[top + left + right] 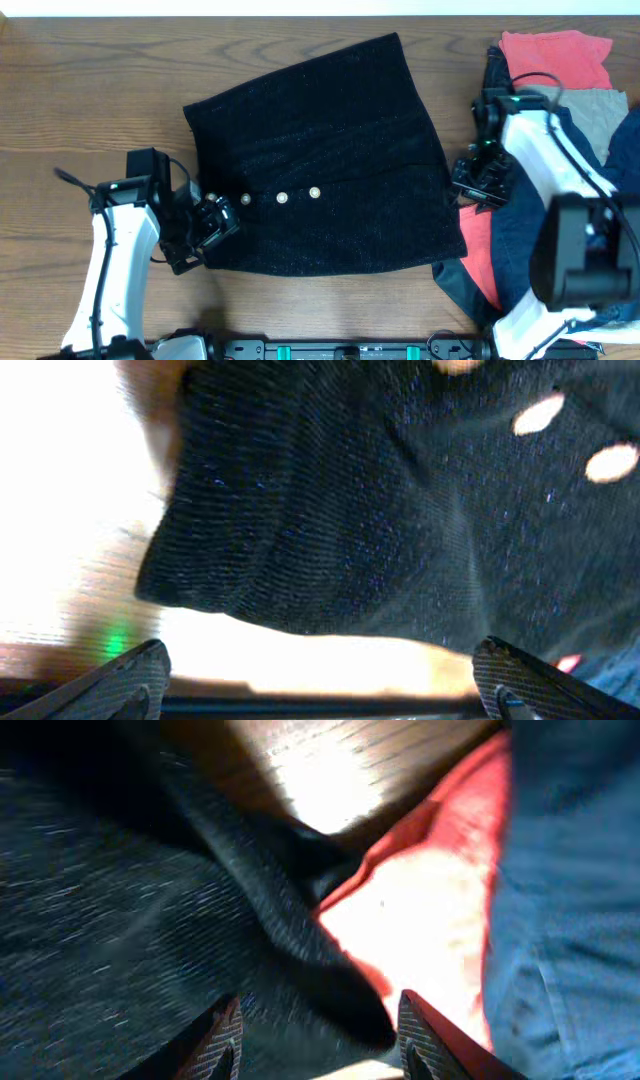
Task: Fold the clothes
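Soft creases [464, 540] run into the limp lower edge of the black fuzzy garment [320, 510]. The garment will therefore sag into loose, deep folds when I pick it up.
The black fuzzy garment [320, 160] lies spread flat on the table, with four pale buttons [282, 198] in a row near its left side. My left gripper [208, 225] is at the garment's lower left corner. In the left wrist view its fingers [320, 685] are wide open and empty, with the garment's edge [330, 520] just ahead. My right gripper [470, 180] is at the garment's right edge. In the right wrist view its fingers [320, 1040] are open, with the black cloth's edge [150, 920] lying between them.
A pile of clothes sits at the right: a red cloth [555, 50], a grey cloth [600, 105], a navy garment [520, 250] and another red cloth [482, 255], also seen in the right wrist view [420, 910]. Bare wooden table [100, 80] lies to the left.
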Robot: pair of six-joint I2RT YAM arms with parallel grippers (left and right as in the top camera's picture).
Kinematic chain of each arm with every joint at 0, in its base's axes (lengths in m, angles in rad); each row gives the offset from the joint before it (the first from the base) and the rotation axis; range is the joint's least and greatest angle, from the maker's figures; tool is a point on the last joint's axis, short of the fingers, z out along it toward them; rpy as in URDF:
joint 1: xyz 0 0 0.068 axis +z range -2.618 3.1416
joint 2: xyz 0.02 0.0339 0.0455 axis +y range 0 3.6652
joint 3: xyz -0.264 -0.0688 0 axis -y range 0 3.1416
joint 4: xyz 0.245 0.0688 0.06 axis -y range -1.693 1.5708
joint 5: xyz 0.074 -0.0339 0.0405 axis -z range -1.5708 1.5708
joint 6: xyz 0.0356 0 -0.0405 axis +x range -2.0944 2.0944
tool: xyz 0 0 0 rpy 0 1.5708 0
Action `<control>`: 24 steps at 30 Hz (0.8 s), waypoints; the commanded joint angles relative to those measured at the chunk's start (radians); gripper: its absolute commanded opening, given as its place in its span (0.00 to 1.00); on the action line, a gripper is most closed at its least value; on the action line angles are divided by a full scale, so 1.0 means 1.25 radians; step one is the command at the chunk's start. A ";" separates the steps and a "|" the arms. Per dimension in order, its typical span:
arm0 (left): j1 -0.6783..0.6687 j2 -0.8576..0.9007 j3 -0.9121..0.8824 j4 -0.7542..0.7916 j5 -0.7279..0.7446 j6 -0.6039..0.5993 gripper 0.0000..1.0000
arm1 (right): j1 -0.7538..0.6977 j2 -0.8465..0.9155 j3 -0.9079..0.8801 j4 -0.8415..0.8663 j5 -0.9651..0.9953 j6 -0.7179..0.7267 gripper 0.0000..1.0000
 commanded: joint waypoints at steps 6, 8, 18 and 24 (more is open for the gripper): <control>-0.046 -0.046 -0.138 0.060 -0.031 -0.185 1.00 | -0.003 -0.212 -0.036 -0.005 -0.023 0.127 0.49; -0.049 -0.046 -0.189 0.103 -0.030 -0.237 1.00 | -0.003 -0.242 -0.061 -0.010 -0.029 0.141 0.48; -0.049 -0.046 -0.251 0.310 -0.054 -0.289 0.79 | 0.036 -0.291 -0.201 0.023 -0.060 0.159 0.47; -0.049 -0.046 -0.251 0.255 -0.053 -0.279 0.28 | 0.073 -0.291 -0.292 0.070 -0.131 0.190 0.44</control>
